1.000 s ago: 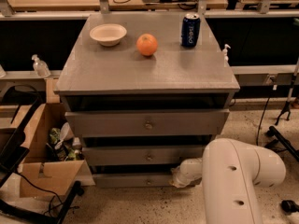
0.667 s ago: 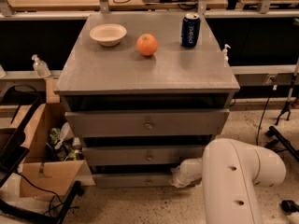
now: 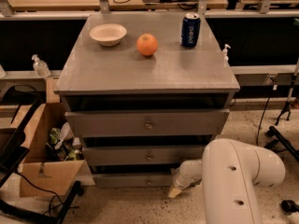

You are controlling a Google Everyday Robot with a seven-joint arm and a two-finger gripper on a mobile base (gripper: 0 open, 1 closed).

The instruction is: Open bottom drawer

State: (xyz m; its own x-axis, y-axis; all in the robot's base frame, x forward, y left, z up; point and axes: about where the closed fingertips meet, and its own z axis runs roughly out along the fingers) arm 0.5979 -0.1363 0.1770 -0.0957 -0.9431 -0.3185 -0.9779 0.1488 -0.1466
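Note:
My gripper is hanging low with its fingers by the bottom drawer's lower edge (image 3: 162, 185), so I should move it up to the upper edge of the front (image 3: 166, 175) and pull from there.
The grey cabinet has three stacked drawer fronts. The bottom drawer (image 3: 126, 180) is the lowest and narrowest strip, just above the floor, and its front sits about level with the drawer above. My gripper (image 3: 180, 183) is low at the right part of that drawer front, at the end of the white arm (image 3: 238, 181) that comes in from the lower right. It covers the right end of the drawer. The drawer's knob is at its middle, left of my gripper.
On the cabinet top (image 3: 149, 69) sit a white bowl (image 3: 108, 34), an orange (image 3: 146, 45) and a blue can (image 3: 190, 30). An open cardboard box (image 3: 44, 171) with clutter stands on the floor to the left. Cables and a black stand leg (image 3: 282, 141) lie to the right.

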